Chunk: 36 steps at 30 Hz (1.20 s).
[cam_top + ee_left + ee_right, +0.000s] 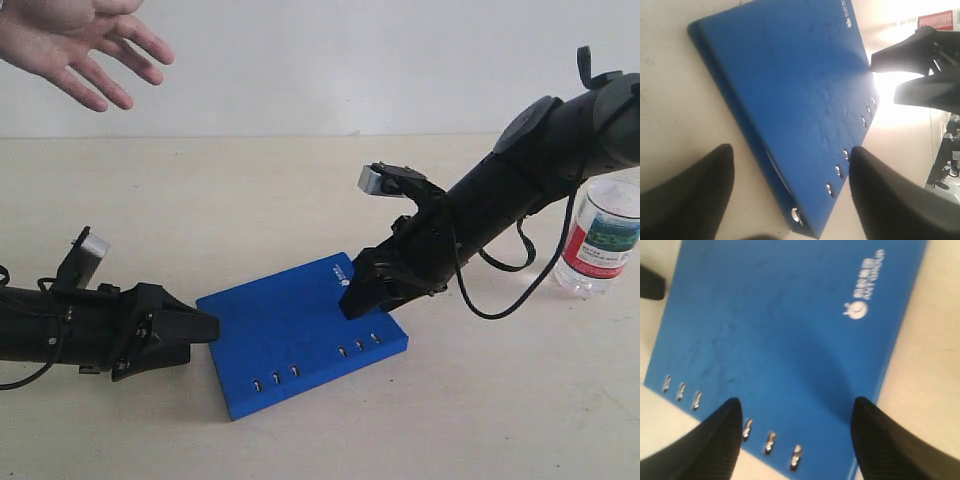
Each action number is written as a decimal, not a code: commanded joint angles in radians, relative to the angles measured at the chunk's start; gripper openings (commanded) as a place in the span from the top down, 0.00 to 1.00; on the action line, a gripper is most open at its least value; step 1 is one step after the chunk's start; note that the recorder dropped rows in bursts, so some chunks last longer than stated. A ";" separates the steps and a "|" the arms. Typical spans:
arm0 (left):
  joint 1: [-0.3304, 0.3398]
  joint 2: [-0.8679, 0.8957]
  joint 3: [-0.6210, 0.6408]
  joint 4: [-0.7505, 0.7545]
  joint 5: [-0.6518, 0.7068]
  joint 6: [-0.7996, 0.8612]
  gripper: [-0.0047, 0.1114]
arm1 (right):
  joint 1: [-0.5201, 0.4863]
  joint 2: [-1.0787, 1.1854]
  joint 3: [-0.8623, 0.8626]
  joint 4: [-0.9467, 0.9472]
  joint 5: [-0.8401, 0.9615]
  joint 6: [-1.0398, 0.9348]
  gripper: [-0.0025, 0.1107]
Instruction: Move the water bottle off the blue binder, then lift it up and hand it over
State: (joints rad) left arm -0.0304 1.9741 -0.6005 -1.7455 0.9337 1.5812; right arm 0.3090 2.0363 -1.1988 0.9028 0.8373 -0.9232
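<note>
My right gripper's gap is over the blue binder's flat top (796,402). I should back it away and straddle the binder's edge (880,382) near the white logo before lifting.
The blue binder (290,330) lies flat on the table, its top bare. Well off it, at the far right, the water bottle (603,240) stands upright, partly behind the right arm; only its red label (937,20) shows in the left wrist view. My left gripper (205,327) sits low at the binder's left edge. It is open, and the binder's (790,85) holed corner lies in the gap of the left gripper (790,152). My right gripper (360,295) hovers over the binder's right corner near the white logo. In its own view the right gripper (796,402) is open above the binder (780,325), holding nothing.
A person's open hand (80,40) is held out at the top left, above the table. The right arm's black cable (520,280) hangs between the arm and the bottle. Bare beige table (480,420) lies in front of the binder.
</note>
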 commanded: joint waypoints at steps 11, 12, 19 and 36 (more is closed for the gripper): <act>-0.006 0.005 -0.002 0.001 0.006 0.006 0.42 | 0.000 0.000 0.002 -0.113 -0.009 0.119 0.46; -0.006 0.005 -0.002 0.001 0.006 0.006 0.42 | 0.000 0.000 0.002 -0.081 0.018 0.089 0.46; -0.006 0.005 -0.002 0.001 0.013 0.006 0.42 | 0.000 0.000 0.002 0.243 0.350 -0.216 0.46; -0.072 0.005 -0.002 0.001 0.019 0.008 0.42 | 0.002 -0.013 0.002 0.105 0.158 -0.030 0.46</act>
State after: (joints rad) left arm -0.0948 1.9741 -0.6005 -1.7455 0.9509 1.5830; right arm 0.3090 2.0343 -1.1988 1.1395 1.1145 -1.0492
